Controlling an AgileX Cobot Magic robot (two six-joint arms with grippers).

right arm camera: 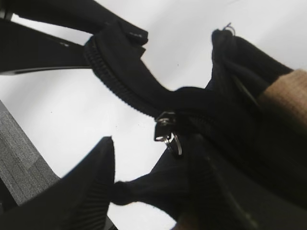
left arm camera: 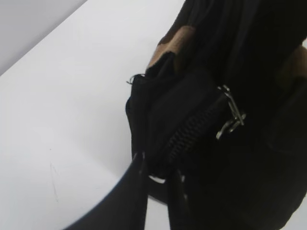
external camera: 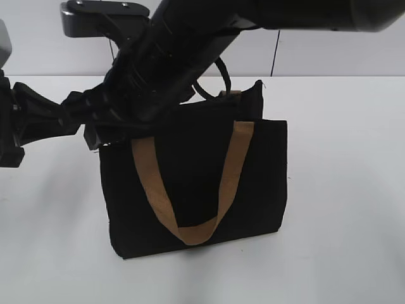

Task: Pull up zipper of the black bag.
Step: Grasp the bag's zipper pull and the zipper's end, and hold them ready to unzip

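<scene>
I expect the silver zipper pull (right arm camera: pixel 167 128) to slide to the far tan strap when I pull, because it sits near the zipper end pinched (right arm camera: pixel 112 50) by my left gripper.
The black bag (external camera: pixel 196 183) stands upright on the white table, with a tan strap (external camera: pixel 231 171) looped over its front. My left gripper (external camera: pixel 95 136) is shut on the bag's top left corner; in the left wrist view its fingers (left arm camera: pixel 157 170) pinch the black fabric at the end of the zip line. The silver zipper pull (left arm camera: pixel 231 117) lies further along that line. My right gripper (right arm camera: pixel 153 167) is open over the bag's top, its fingers on either side of the zipper pull (right arm camera: pixel 168 136), which hangs just above them. In the exterior view the right arm hides the zipper.
The white table (external camera: pixel 342 240) surrounds the bag. The right arm (external camera: pixel 190 38) reaches across from the upper right over the bag's top. A second tan strap (right arm camera: pixel 288 96) shows at the right of the right wrist view.
</scene>
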